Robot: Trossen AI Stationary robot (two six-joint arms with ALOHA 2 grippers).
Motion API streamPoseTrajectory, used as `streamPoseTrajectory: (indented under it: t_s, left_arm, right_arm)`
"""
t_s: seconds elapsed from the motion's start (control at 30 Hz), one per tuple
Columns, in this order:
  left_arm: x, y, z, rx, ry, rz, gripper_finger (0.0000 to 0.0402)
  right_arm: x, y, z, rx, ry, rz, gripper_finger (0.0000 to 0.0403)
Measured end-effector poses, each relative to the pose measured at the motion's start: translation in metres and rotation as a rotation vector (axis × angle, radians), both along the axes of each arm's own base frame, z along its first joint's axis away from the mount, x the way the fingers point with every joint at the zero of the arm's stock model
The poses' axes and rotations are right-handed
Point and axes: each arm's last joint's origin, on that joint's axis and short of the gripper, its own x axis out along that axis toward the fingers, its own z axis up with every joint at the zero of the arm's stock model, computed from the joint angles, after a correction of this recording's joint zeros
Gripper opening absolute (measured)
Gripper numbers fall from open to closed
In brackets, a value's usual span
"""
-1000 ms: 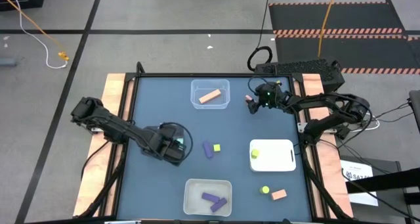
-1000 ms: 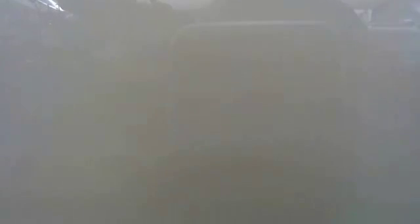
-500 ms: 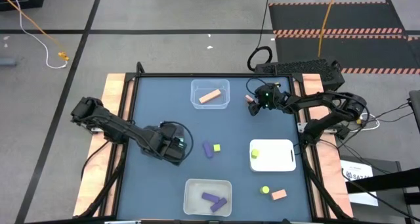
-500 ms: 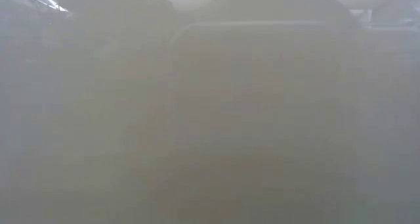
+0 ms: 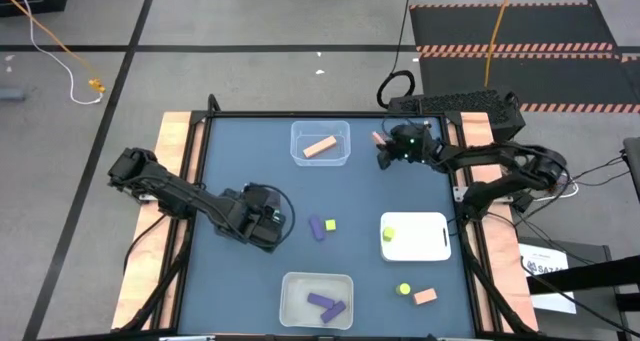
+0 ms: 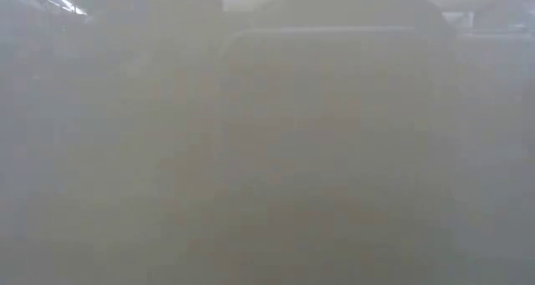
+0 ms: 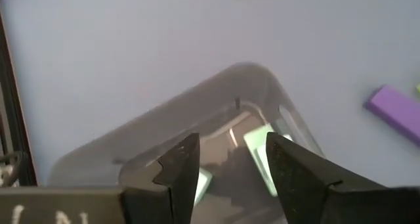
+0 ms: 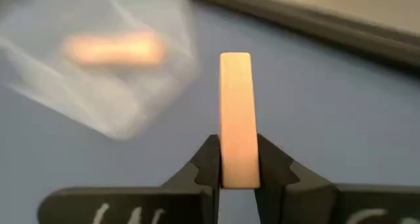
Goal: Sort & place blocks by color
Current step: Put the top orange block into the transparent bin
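Observation:
The robot's right gripper is holding the orange bar short of the clear far tray [image 5: 321, 143], so next the left gripper grabs the bar's loose end [image 5: 376, 137] before it places the bar.
My right gripper [image 5: 383, 149] is near the table's far right, beside the clear far tray [image 5: 320, 159]. It is shut on an orange bar [image 8: 235, 112]; another orange bar [image 5: 319, 148] lies in that tray. My left gripper [image 7: 233, 163] stands open at the table's left, above a dark grey container [image 7: 197, 112] with teal blocks [image 7: 259, 145] in it. A purple block [image 5: 317, 228] and a yellow-green cube [image 5: 331, 224] lie on the table's middle. A yellow-green round piece [image 5: 404, 290] and an orange block [image 5: 425, 296] lie near the front right. The low view shows only haze. My right gripper pinches the orange bar between its two fingers, on the two long sides near its rear end [image 8: 236, 175]. The fingers lie along the bar, coming from the table's right. The bar sticks straight out past the fingertips, its free end [image 8: 235, 60] off the table.
A light grey near tray [image 5: 317, 281] holds purple blocks [image 5: 325, 304]. A white tray [image 5: 425, 243] at the right carries a yellow-green block [image 5: 389, 233]. Wooden rails run along both table sides.
My right gripper has shifted a little toward the table's far edge, and the orange bar now shows ahead of it, nearer the far tray.

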Motion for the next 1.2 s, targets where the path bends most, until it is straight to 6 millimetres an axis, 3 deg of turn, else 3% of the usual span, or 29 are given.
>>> streamPoseTrajectory:
  t_s: [0.27,0.43,0.6,0.77,0.9,1.2]
  left_arm:
    - [0.006,0.004,0.004,0.19,-0.125,-0.009,0.0159]
    - [0.016,0.01,0.007,0.293,-0.248,0.021,0.0158]
    - [0.034,0.017,0.011,0.367,-0.303,-0.061,0.0155]
    - [0.067,0.016,0.026,0.449,-0.303,-0.386,0.0152]
    - [0.088,0.009,0.047,0.51,-0.406,-0.666,0.0152]
    - [0.102,0.009,0.074,0.566,-0.674,-0.744,0.0152]
  right_arm:
    - [0.018,0.028,0.079,-0.206,-0.62,0.382,0.0038]
    - [0.021,0.053,0.108,-0.326,-0.85,0.508,0.0038]
    - [0.026,0.07,0.111,-0.334,-0.89,0.587,0.0038]
    - [0.034,0.085,0.101,-0.316,-0.786,0.66,0.0038]
    - [0.038,0.094,0.094,-0.309,-0.722,0.712,0.0038]
    - [0.042,0.118,0.091,-0.429,-0.674,0.848,0.0038]
